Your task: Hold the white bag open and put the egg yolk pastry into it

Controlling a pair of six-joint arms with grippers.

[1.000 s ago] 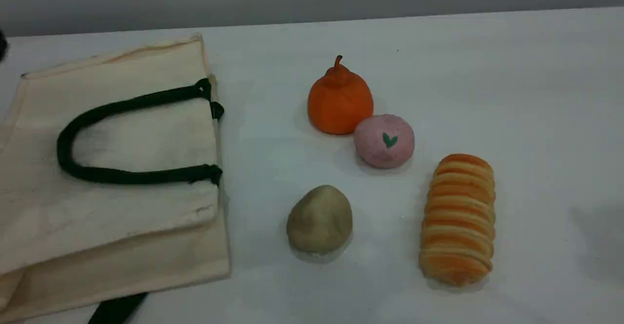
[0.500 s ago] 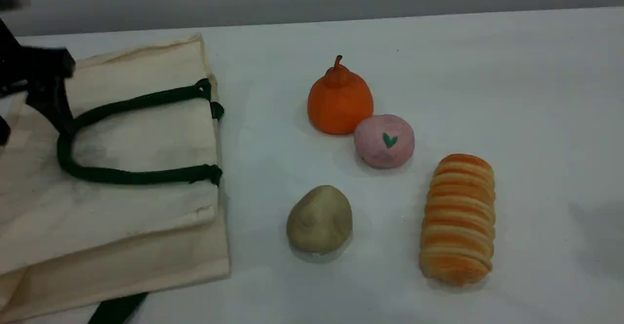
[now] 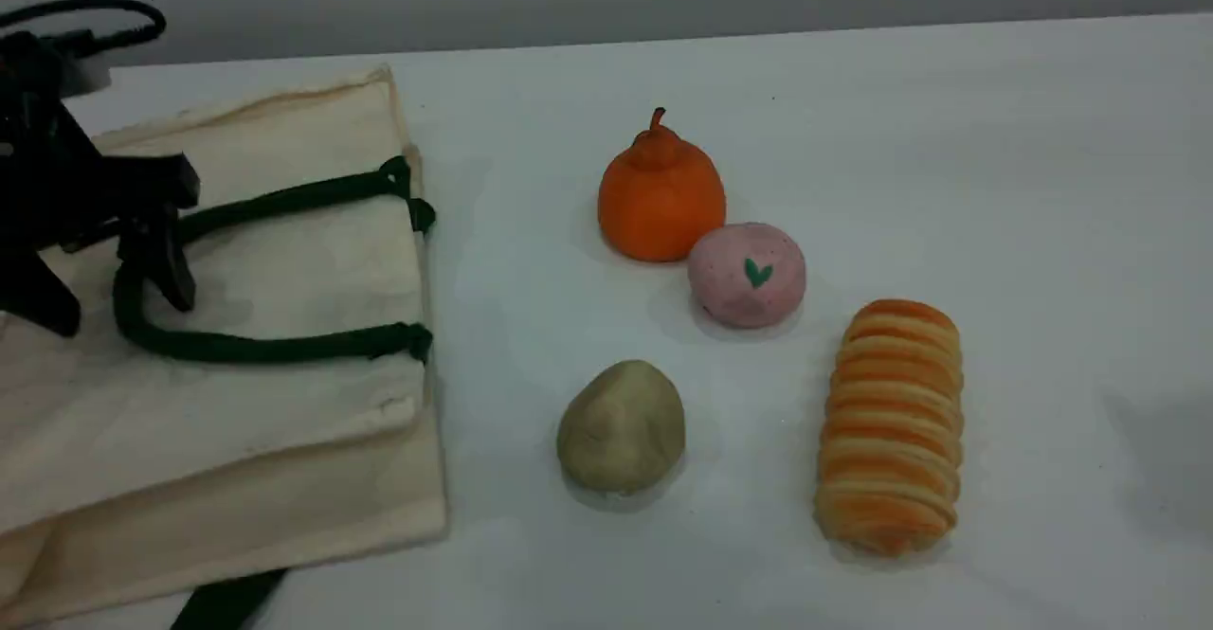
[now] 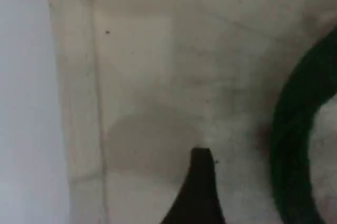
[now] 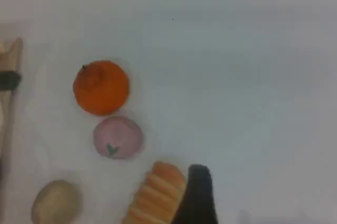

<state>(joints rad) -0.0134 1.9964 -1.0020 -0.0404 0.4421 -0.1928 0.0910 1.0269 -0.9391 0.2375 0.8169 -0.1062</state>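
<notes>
The white bag's opening [image 3: 424, 278] should gape wide when the robot lifts the dark green handle, because the handle is knotted only to the white bag's upper panel [image 3: 406, 341].
The white bag [image 3: 284, 441] lies flat at the table's left, its dark green handle [image 3: 275, 346] looped on top. My left gripper [image 3: 114, 294] hangs open low over the bag, its fingers [image 3: 171, 270] standing either side of the handle's bend. In the left wrist view one fingertip [image 4: 200, 182] shows over the bag's canvas [image 4: 158, 76], with the handle [image 4: 292, 145] to its right. The egg yolk pastry [image 3: 621, 426] [image 5: 56, 201] sits on the table to the right of the bag. Only a fingertip [image 5: 197, 192] of my right gripper shows, high above the food with nothing in it.
An orange pear-shaped thing [image 3: 660, 196] and a pink ball with a green leaf mark [image 3: 747, 275] touch behind the pastry. A striped bread roll [image 3: 891, 426] lies to the pastry's right. A dark green strap [image 3: 227, 602] pokes out under the bag's near edge.
My left gripper has come in from the left edge and moved right and down over the bag to the handle's bend. The food has not moved.
</notes>
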